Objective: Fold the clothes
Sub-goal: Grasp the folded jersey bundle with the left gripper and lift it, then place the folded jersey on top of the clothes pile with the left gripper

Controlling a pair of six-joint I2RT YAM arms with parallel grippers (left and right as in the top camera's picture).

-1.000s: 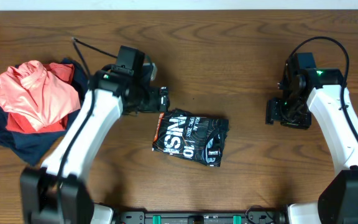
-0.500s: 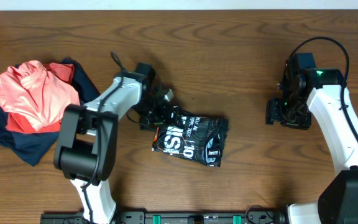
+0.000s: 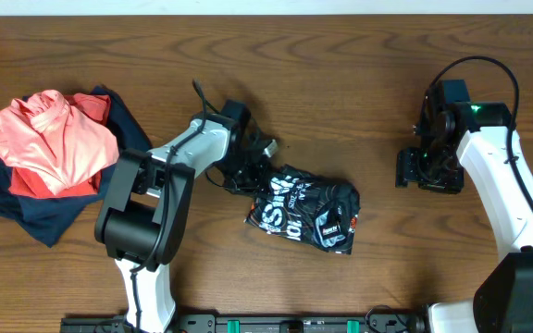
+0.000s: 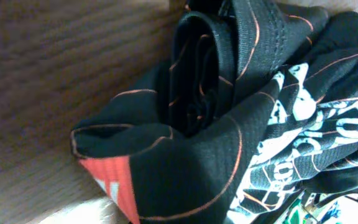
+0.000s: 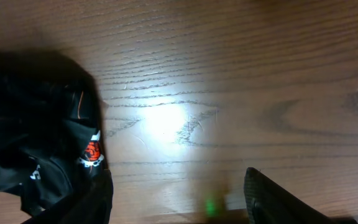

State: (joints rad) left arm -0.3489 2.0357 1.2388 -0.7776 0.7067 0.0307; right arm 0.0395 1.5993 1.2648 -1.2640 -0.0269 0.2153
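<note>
The jersey's fold [image 3: 274,192] is in my left gripper and the way to the heap [image 3: 56,141] is clear, so I keep moving the jersey until it lies over the heap.
The clothes, a black jersey [image 3: 308,213] with thin orange lines and white lettering, lie bunched up at the table's middle. My left gripper [image 3: 257,176] sits at the jersey's upper left edge, shut on a fold of it. In the left wrist view the crumpled jersey [image 4: 229,124] fills the middle and right of the frame and hides the fingers, with bare wood at the left. My right gripper [image 3: 428,171] hangs over bare wood at the right, well apart from the jersey. In the right wrist view that gripper [image 5: 179,205] is open with nothing between its fingers, and the jersey [image 5: 36,124] shows at the left edge.
A heap of salmon-pink, red and navy garments [image 3: 49,148] lies at the far left of the wooden table [image 3: 359,92]. The left arm's cable [image 3: 199,92] sticks up behind its wrist.
My left gripper came down onto the jersey's upper left edge and shut. The jersey slid right and bunched up. The right arm has not moved.
</note>
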